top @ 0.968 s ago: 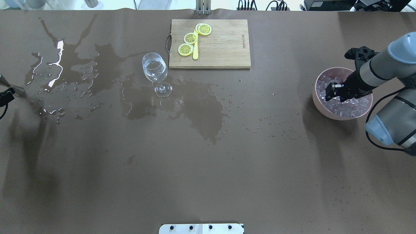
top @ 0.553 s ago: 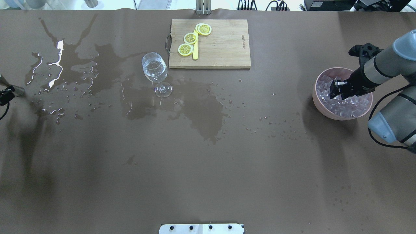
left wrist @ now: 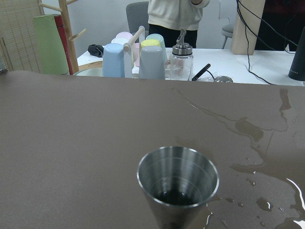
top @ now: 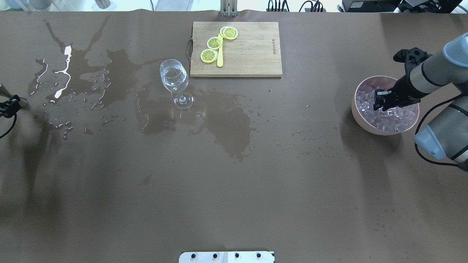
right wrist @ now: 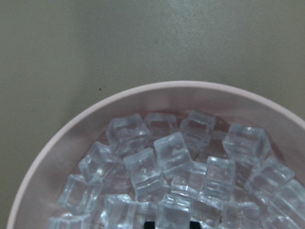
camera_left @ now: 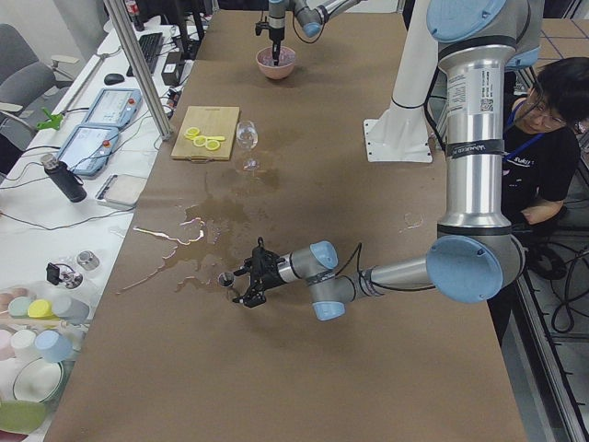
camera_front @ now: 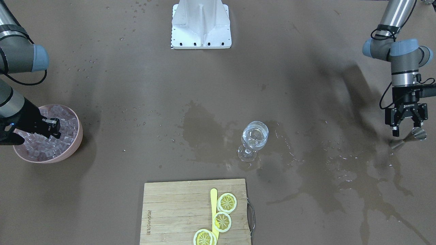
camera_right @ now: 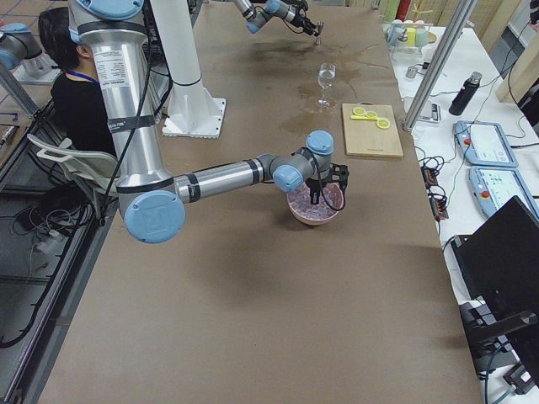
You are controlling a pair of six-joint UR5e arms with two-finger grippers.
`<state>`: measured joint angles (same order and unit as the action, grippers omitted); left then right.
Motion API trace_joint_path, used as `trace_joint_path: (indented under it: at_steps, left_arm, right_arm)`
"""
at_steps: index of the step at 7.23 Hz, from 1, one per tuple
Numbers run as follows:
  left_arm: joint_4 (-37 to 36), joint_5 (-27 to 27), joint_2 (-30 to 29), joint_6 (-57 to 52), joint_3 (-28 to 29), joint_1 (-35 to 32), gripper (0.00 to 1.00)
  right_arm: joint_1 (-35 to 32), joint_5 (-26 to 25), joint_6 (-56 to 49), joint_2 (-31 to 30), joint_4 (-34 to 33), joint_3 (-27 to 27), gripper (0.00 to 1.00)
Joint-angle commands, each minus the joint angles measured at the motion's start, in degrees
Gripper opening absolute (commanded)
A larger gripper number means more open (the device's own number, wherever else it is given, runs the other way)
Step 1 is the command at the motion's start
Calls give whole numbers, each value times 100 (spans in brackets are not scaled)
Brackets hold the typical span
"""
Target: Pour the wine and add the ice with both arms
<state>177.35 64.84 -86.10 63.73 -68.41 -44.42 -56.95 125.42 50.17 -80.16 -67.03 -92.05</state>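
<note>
The steel jigger (camera_front: pixel 417 133) gets narrow at its waist (camera_front: pixel 403 141) and wider again below, so I should expect a second flared end behind its opening when I tip it.
A wine glass (top: pixel 174 78) holding clear liquid stands near the cutting board. A pink bowl (top: pixel 356 109) full of ice cubes (top: pixel 395 118) sits at the right. My right gripper (top: pixel 378 105) hangs just over the ice in the bowl. In the right wrist view a cube (right wrist: pixel 171 213) sits between its dark fingertips. My left gripper (camera_front: pixel 406 132) is open at the table's left edge. A steel jigger (left wrist: pixel 178 183) stands just off its fingertips with a little liquid in the bottom.
A wooden cutting board (top: pixel 252 51) with lemon slices (top: pixel 214 42) and a yellow knife lies at the back. Wet spill patches (top: pixel 226 124) spread across the left and middle of the brown cover. The white mount (camera_front: pixel 201 25) stands at the robot's side.
My right gripper has risen a little out of the ice and drawn back to the right. My left gripper has shifted slightly farther back; the jigger has stayed put.
</note>
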Motion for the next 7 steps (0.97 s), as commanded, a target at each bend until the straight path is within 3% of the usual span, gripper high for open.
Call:
trace_joint_path:
  at_steps: [1, 3, 4, 6, 7]
  left_arm:
    - [-7, 3, -213, -10, 179, 3, 91]
    - [2, 64, -214, -36, 241, 30, 85]
    - [2, 90, -205, -36, 241, 30, 83]
    - [2, 143, -223, -36, 284, 39, 78]
    - [2, 213, -223, -36, 285, 47, 76]
  right_arm:
    - [0, 0, -7, 1, -3, 3, 45]
    - [0, -9, -7, 27, -3, 29, 56]
    - [0, -9, -7, 27, -3, 29, 55]
    - [0, -9, -16, 36, -3, 46, 49]
    - [-9, -9, -16, 44, -3, 55, 39]
